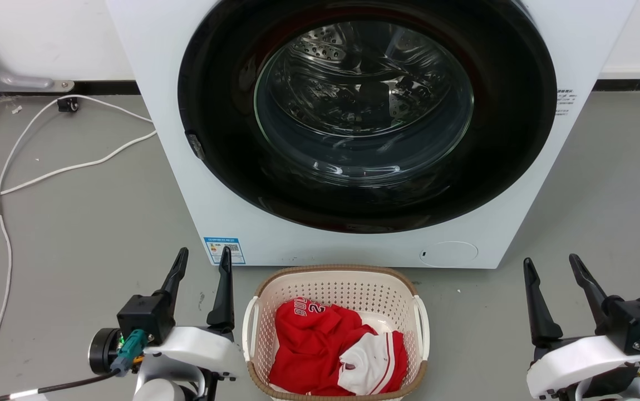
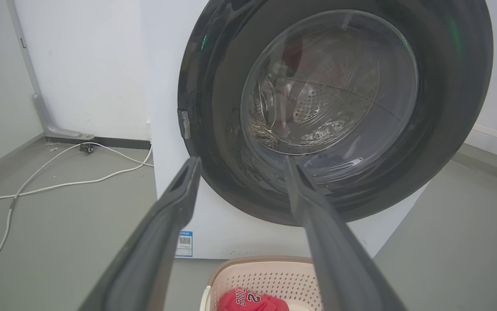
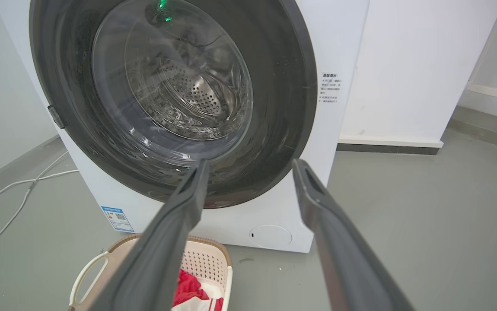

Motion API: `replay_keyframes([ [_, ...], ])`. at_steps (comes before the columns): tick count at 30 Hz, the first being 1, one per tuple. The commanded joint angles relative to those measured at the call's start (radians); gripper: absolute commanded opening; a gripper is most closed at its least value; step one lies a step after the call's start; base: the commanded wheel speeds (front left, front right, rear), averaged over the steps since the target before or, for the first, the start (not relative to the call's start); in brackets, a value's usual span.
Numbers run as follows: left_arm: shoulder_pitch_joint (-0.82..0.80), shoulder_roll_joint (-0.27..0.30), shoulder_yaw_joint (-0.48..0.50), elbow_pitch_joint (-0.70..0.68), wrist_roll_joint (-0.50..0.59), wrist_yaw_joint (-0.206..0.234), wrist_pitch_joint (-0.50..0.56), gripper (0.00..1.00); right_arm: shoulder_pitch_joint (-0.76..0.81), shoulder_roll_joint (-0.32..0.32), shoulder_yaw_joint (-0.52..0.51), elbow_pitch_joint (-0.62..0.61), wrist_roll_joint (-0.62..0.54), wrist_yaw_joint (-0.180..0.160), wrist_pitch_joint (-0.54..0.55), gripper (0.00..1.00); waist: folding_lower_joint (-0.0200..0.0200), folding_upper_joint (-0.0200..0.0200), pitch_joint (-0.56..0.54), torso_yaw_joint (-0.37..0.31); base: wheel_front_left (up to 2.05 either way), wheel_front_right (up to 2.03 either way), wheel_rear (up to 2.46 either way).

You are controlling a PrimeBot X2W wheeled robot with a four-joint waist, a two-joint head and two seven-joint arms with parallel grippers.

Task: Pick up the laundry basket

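Observation:
The red and white clothes [image 1: 338, 350] are well below the brown rim [image 1: 335, 268], so they will stay in place inside when I lift the laundry basket and keep it level.
The cream perforated laundry basket [image 1: 348, 289] with a brown rim and white side handles stands on the grey floor just in front of the washing machine, holding red and white clothes [image 1: 331, 348]. My left gripper [image 1: 203, 260] hangs open beside the basket's left side, apart from it. Farther off, to the basket's right, my right gripper [image 1: 552, 266] is open too, with nothing between its fingers. In the left wrist view the basket [image 2: 270, 276] lies low between the fingers of the left gripper [image 2: 242, 166]; in the right wrist view the basket [image 3: 205, 259] sits lower left of the right gripper [image 3: 250, 168].
A white front-loading washing machine [image 1: 242, 223] with a shut dark round door [image 1: 364, 111] rises right behind the basket. White cables [image 1: 47, 172] trail over the floor at the left. Bare grey floor [image 1: 604, 195] lies on both sides.

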Motion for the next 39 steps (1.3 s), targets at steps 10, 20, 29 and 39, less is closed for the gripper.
replay_keyframes([
  [10, -0.019, -0.002, -0.012, 0.007, 0.082, 0.017, -0.024, 1.00, 0.013, 0.005, 0.000, -0.014, -0.072, 0.000, -0.011, 1.00, 0.0000, -0.0001, 0.002, -0.003, 0.00, 0.00, 0.00],
  [20, -0.014, -0.002, -0.011, 0.017, 0.100, 0.031, -0.031, 1.00, 0.012, 0.006, 0.000, -0.006, -0.075, 0.000, -0.021, 1.00, 0.0000, -0.0001, 0.004, -0.004, 0.00, 0.00, 0.00],
  [29, -0.013, -0.002, -0.011, 0.029, 0.094, 0.040, -0.028, 1.00, 0.008, 0.005, -0.004, 0.004, -0.062, 0.000, -0.022, 1.00, 0.0000, -0.0001, 0.001, -0.003, 0.00, 0.00, 0.00],
  [39, -0.022, 0.005, -0.013, 0.033, 0.094, 0.043, -0.028, 1.00, 0.003, 0.005, -0.007, 0.008, -0.055, 0.000, -0.024, 1.00, 0.0000, -0.0001, 0.005, -0.002, 0.00, 0.00, 0.00],
])
